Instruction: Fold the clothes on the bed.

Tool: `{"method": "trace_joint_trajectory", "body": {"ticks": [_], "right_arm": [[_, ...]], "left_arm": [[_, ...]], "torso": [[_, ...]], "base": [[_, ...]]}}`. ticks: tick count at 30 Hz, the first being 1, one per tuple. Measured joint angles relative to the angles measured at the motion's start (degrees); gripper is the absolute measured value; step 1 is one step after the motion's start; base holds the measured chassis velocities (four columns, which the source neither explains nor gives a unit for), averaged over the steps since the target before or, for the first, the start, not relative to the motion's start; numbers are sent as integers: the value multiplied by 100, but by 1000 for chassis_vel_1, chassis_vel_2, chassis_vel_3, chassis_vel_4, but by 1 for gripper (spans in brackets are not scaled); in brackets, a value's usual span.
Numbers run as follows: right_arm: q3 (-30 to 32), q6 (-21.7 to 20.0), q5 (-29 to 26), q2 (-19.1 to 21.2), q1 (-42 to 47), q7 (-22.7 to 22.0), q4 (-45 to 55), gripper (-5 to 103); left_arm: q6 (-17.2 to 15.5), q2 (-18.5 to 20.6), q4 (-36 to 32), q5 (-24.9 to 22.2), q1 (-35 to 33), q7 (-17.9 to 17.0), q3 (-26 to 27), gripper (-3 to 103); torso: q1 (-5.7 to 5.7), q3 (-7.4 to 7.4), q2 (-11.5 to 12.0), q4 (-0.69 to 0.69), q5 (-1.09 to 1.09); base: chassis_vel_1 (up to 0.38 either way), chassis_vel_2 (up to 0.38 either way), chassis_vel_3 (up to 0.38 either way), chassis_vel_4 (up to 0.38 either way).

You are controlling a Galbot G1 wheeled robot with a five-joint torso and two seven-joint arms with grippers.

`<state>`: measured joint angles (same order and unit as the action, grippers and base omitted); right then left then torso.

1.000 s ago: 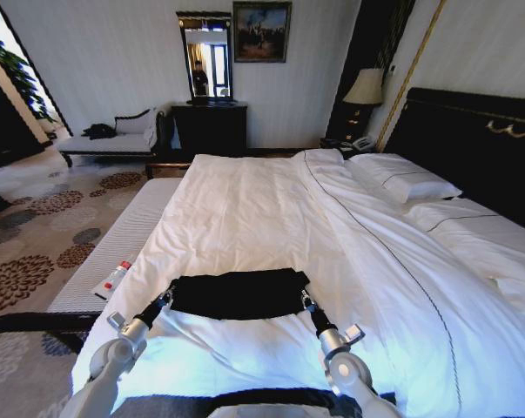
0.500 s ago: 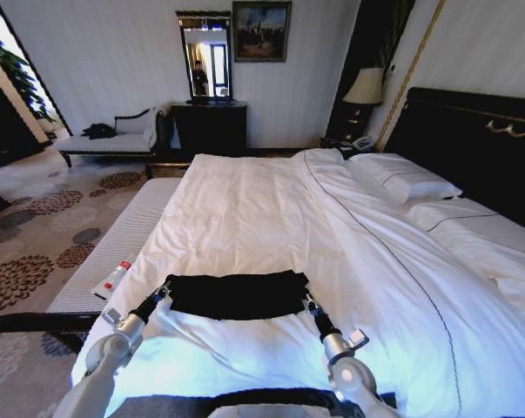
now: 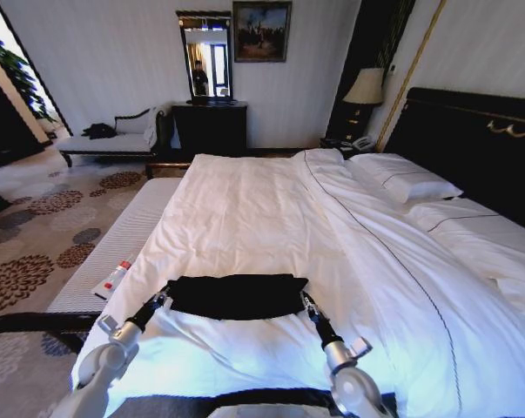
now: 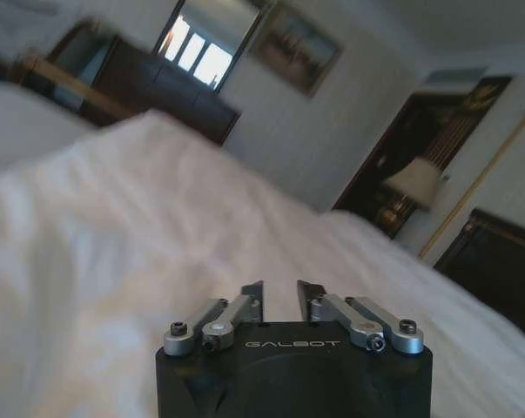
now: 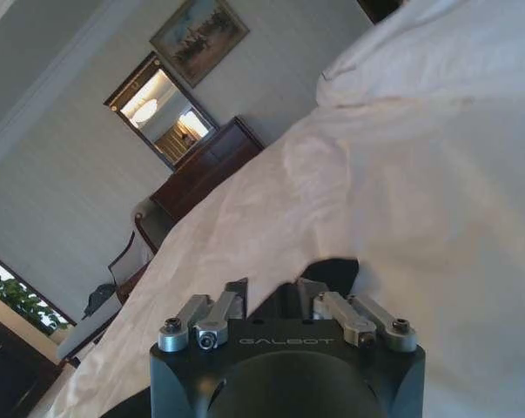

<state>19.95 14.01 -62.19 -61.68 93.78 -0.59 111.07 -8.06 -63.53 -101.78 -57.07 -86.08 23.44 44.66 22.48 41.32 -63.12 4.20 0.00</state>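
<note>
My right gripper is at the clothes, which lie in a flat band [image 3: 236,296], so the clothes' end at my right gripper [image 3: 297,287] will fold over and stay down when I carry it across.
The clothes [image 3: 236,296], a black garment folded into a flat band, lie across the near part of the bed [image 3: 253,200] on its white cover. My left gripper [image 3: 163,298] sits just off the band's left end. Seen from the left wrist, my left gripper [image 4: 279,287] has its fingers a little apart, and between them shows the white cover [image 4: 114,226]. My right gripper [image 3: 306,301] is at the band's right end. In the right wrist view my right gripper [image 5: 272,286] is open, and the black cloth [image 5: 336,270] lies just past its fingertips.
A small bottle [image 3: 114,279] lies on the grey bench [image 3: 123,235] along the bed's left side. Pillows [image 3: 406,183] and the dark headboard [image 3: 471,139] are to the right. A dark dresser [image 3: 210,126] and a chaise [image 3: 114,139] stand at the far wall.
Both arms have drawn back toward me and sunk lower. The black band stays on the bed, and its far edge has settled slightly flatter.
</note>
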Motion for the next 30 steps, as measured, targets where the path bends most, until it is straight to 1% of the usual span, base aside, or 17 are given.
{"method": "trace_joint_trajectory", "body": {"ticks": [1,3,4,5,6,7,8,9,10,11,13,14,16,17,18,22,30], "right_arm": [[66,0,-12,63,51,-90,150,42],[130,-17,-89,113,40,-169,293,42],[172,-78,-192,163,-31,-257,421,48],[187,-139,-276,206,-117,-337,505,52],[178,-262,-374,276,-291,-497,596,58],[178,-262,-374,276,-291,-497,596,58],[141,-348,-408,327,-423,-626,609,63],[81,-418,-421,369,-540,-729,611,63],[-75,-556,-435,437,-783,-908,533,69],[-185,-630,-437,471,-933,-984,423,74],[-394,-739,-439,504,-1183,-1056,148,85],[-394,-739,-439,504,-1183,-1056,148,85],[-517,-784,-428,504,-1328,-1068,-69,95],[-547,-790,-415,501,-1343,-1068,-139,95],[-547,-790,-415,501,-1343,-1068,-139,95],[-571,-794,-330,488,-1249,-1041,-269,100],[-430,-730,-320,462,-1078,-1181,-240,100]], "left_arm": [[14,16,-303,-21,-80,-43,146,33],[19,40,-557,-79,-112,-101,253,39],[8,62,-757,-157,-110,-184,319,44],[-36,87,-922,-221,-70,-285,351,44],[-155,132,-1096,-247,56,-567,344,49],[-155,132,-1096,-247,56,-567,344,49],[-254,172,-1157,-216,177,-790,293,55],[-340,204,-1189,-172,282,-966,231,61],[-652,291,-1194,-36,609,-1476,-1,66],[-848,336,-1147,58,817,-1747,-222,66],[-1135,385,-984,372,1081,-2039,-742,77],[-1135,385,-984,372,1081,-2039,-742,77],[-1226,391,-794,932,1070,-2111,-1203,88],[-1227,386,-710,1248,973,-2114,-1344,93],[-1227,386,-710,1248,973,-2114,-1344,93],[-922,348,-436,2370,322,-1949,-1521,100],[-584,268,-405,2780,-236,-1880,-1193,100]], "torso": [[0,0,0,1,0],[0,0,0,1,1],[-1,0,0,1,1],[-1,0,0,0,1],[-1,0,0,-1,1],[-1,0,0,-1,1],[-1,0,0,-1,1],[-1,0,0,-1,1],[-1,0,0,-1,1],[0,0,0,1,1],[1,1,1,4,0],[1,1,1,4,0],[2,2,2,3,0],[2,2,1,2,1],[2,2,1,2,1],[0,1,1,-1,0],[0,0,1,0,0]], "base": [[0,0,0,0],[0,0,0,0],[0,0,0,0],[0,0,0,0],[0,0,0,0],[0,0,0,0],[0,0,0,0],[0,0,0,0],[0,0,0,0],[0,0,0,0],[0,0,0,0],[0,0,0,0],[0,0,0,0],[0,0,0,0],[0,0,0,0],[0,0,0,0],[0,0,0,0]]}}
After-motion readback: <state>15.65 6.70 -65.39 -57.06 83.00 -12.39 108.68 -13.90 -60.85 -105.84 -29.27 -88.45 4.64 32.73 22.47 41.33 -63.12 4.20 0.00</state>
